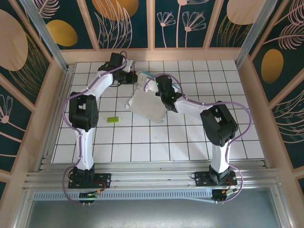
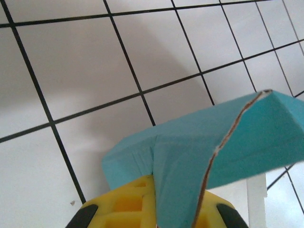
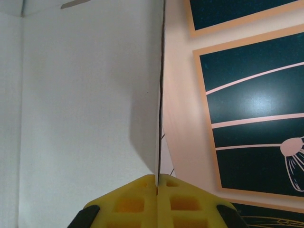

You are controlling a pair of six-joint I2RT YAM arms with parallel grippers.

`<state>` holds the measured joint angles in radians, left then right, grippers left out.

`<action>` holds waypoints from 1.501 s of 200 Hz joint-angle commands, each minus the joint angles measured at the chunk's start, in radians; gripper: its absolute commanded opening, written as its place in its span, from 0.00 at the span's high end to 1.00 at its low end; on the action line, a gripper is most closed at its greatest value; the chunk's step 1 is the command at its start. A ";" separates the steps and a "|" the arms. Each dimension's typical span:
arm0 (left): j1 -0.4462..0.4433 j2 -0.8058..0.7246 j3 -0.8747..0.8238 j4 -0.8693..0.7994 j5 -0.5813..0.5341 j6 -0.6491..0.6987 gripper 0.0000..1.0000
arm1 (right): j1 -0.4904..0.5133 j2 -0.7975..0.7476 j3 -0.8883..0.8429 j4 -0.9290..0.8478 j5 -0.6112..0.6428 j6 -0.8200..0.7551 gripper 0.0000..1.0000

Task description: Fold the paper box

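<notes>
My left gripper's fingers are holding the teal flap point(image 2: 179, 159), and it bends crooked in them. My left gripper should open, move back and fold the flap upright from outside the box's corner point(image 1: 139, 78).
The paper box point(image 1: 148, 105) lies partly folded at the table's far middle, white side up, between both arms. My left gripper point(image 1: 134, 78) is at its far left corner, shut on a teal flap point(image 2: 209, 156) that rises from between the yellow fingers point(image 2: 128, 199). My right gripper point(image 1: 164, 92) is at the far right of the box, shut on the edge of a white wall point(image 3: 90, 95), which stands upright and runs straight out from the closed yellow fingers point(image 3: 185, 202).
A tiny lime-green block point(image 1: 112, 119) lies on the white tiled table point(image 1: 156, 142) left of the box, beside the left arm. Wooden walls with dark floral panels point(image 1: 128, 19) enclose the table on three sides.
</notes>
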<state>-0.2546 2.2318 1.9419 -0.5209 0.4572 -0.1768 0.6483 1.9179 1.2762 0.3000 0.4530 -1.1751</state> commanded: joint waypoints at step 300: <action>-0.026 -0.469 -0.595 0.384 0.026 -0.077 0.51 | 0.027 -0.008 -0.205 0.098 0.095 -0.145 1.00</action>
<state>-0.3153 1.9156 1.4246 -0.2188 0.5705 -0.3378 0.6567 1.9148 1.1099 0.4904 0.5541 -1.3006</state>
